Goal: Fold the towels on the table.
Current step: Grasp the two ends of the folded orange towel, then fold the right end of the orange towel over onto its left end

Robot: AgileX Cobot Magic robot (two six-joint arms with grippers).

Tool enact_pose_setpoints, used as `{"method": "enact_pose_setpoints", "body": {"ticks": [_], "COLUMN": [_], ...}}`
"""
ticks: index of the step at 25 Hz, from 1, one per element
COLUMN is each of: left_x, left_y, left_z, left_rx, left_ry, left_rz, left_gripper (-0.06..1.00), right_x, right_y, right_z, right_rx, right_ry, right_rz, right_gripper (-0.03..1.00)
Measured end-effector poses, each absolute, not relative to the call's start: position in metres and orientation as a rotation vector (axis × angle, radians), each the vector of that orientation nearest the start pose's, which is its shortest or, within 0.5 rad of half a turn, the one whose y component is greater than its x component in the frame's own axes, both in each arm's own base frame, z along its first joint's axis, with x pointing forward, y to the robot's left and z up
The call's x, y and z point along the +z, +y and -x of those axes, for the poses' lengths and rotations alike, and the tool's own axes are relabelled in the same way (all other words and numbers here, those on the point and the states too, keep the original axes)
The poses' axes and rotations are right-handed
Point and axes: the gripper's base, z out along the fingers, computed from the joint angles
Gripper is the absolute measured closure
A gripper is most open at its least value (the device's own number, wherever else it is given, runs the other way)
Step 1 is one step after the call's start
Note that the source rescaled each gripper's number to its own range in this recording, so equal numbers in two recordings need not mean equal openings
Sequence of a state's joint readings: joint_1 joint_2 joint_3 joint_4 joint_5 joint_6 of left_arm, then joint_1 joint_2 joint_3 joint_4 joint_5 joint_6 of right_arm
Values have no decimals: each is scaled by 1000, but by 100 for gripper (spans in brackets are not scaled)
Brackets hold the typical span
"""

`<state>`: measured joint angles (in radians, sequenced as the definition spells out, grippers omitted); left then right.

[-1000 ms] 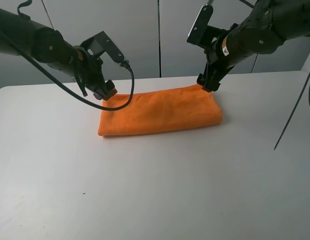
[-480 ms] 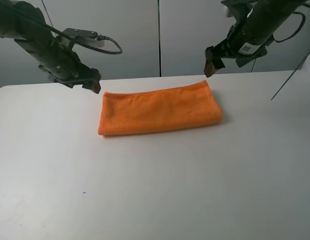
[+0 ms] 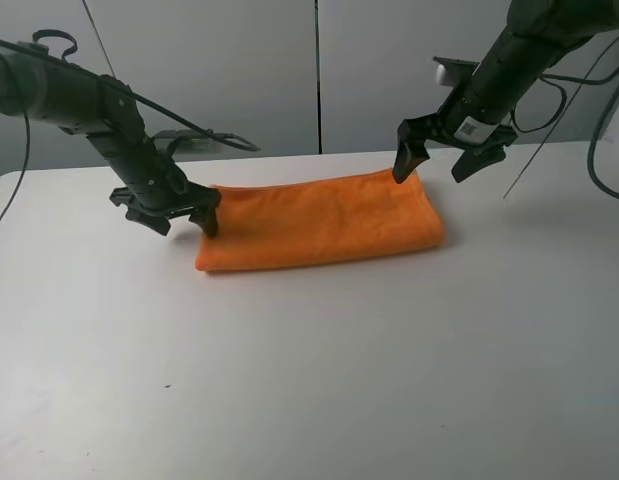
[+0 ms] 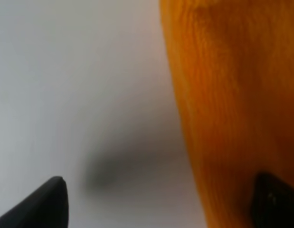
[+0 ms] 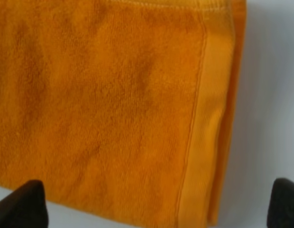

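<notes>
My right gripper is hovering above the towel's hemmed end. It should move inward and down, pinch that end (image 3: 425, 213) and fold it over.
The orange towel (image 3: 319, 225) lies folded into a long flat strip on the white table (image 3: 309, 380). At the strip's left end my left gripper (image 3: 179, 218) stands open and low, one finger over bare table, the other at the towel's edge. The left wrist view shows the towel (image 4: 227, 109) beside white table (image 4: 66, 71), with the left gripper (image 4: 158, 204) open and nothing held. Over the far right corner hovers my right gripper (image 3: 436, 162), open. In the right wrist view the towel's hemmed end (image 5: 113, 109) fills the space between the wide-spread tips of the right gripper (image 5: 151, 206).
Grey wall panels (image 3: 319, 70) rise behind the table's far edge. Black cables (image 3: 204, 140) trail from both arms above the table's back part. White tabletop stretches in front of the towel toward the near edge.
Both arms dropped from raised positions to the towel's ends. The left gripper moved right and down to the left end; the right gripper lowered toward the far right corner. The towel stayed put.
</notes>
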<state>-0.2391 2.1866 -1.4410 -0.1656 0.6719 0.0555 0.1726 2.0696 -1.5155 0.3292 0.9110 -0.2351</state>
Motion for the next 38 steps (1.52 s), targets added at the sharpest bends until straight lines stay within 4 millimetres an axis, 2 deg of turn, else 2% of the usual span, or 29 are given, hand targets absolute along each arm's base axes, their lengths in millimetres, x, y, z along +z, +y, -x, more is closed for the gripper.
{"method": "enact_pose_setpoints", "body": {"ticks": [4,12,16,21,23,25,31,38], "left_x": [98,94,92,92,92,92,92,92], "left_y": [-112,-113,-113,-113,-114,-114,-114,-114], "left_z": [-417,-423,-425,-425,-425,-425,-424,-424], "left_rx": [-221,-225,-225,-225,-225,-227,-228,-228], "left_ry": [2878,2838,2836,2838,2838,2840,2849,2853], "left_rz": [-226,-211,-210,-210,-210,-208,-212,-217], "left_gripper": [-4,-4,-4,-4,-4,-4,-4,-4], "right_x": [156,136,117,108,101,95,91,90], "right_y": [96,91,76,47,43,47,63,103], "right_z": [-416,-426,-430,-433,-433,-433,-435,-432], "right_rx": [394,426,503,694,751,797,850,848], "right_ry": [2908,2897,2925,2912,2912,2919,2910,2889], "right_rz": [339,268,237,141,115,103,74,157], "right_gripper": [-3,-3,-3,-3,-3,-3,-3,-3]}}
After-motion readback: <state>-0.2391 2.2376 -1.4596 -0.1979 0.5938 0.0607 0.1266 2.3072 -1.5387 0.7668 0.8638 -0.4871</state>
